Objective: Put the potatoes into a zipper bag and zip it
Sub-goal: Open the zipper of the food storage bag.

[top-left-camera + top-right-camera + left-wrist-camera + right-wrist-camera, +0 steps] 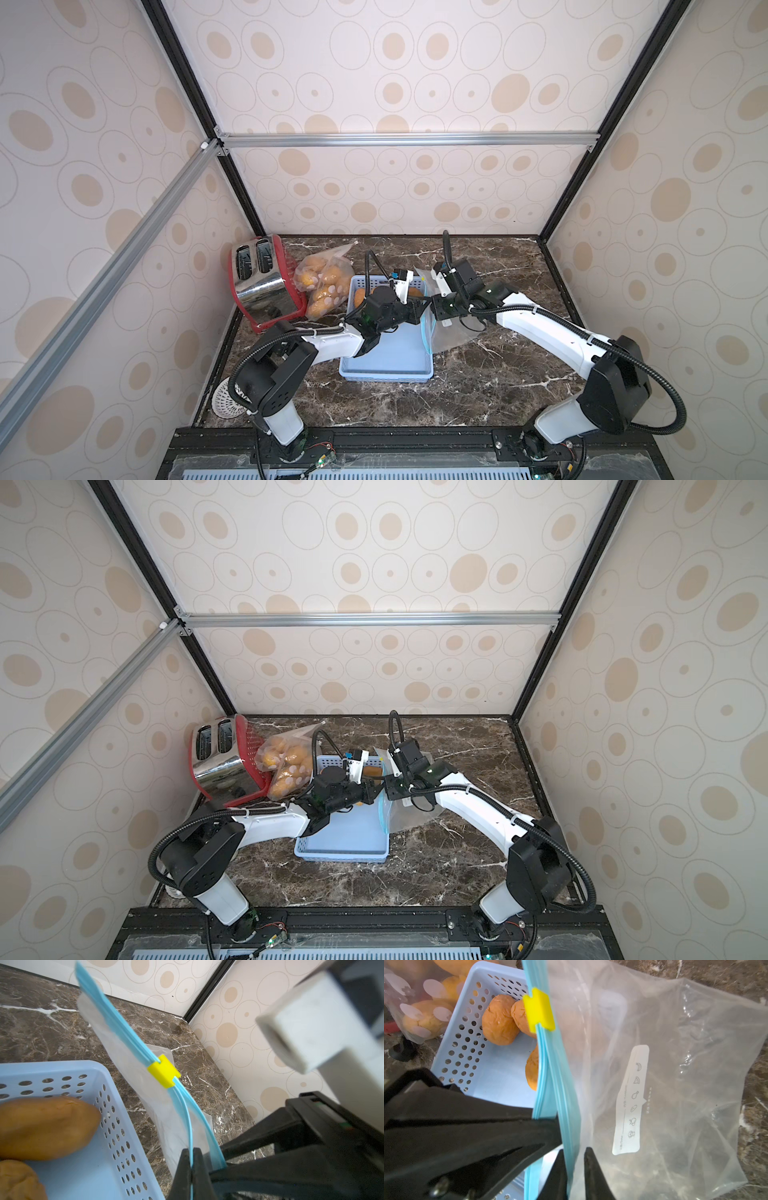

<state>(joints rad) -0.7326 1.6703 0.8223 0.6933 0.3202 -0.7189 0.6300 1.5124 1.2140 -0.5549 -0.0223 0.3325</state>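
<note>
I should shut my right gripper's fingers, now apart around the blue strip's edge (570, 1140), before my left gripper leaves the strip's other edge for a potato (532, 1068).
A clear zipper bag (675, 1064) with a blue zip strip and yellow slider (538, 1012) hangs beside the light blue basket (386, 365), its body lying on the marble. My left gripper (192, 1152) is shut on one lip of the blue strip (188, 1118). My right gripper (574, 1152) is open, its fingers slightly apart around the other lip, with a gap showing. The two grippers meet tip to tip at the basket's right rim (428, 309). Orange-tan potatoes (499, 1020) lie in the basket's far end (45, 1126). The bag's mouth is parted near the grippers.
A second, spotted plastic bag full of potatoes (324, 282) leans on a red basket holding a chrome toaster (257, 282) at the back left. A white round perforated object (226, 401) sits at the left front edge. Patterned walls enclose the table.
</note>
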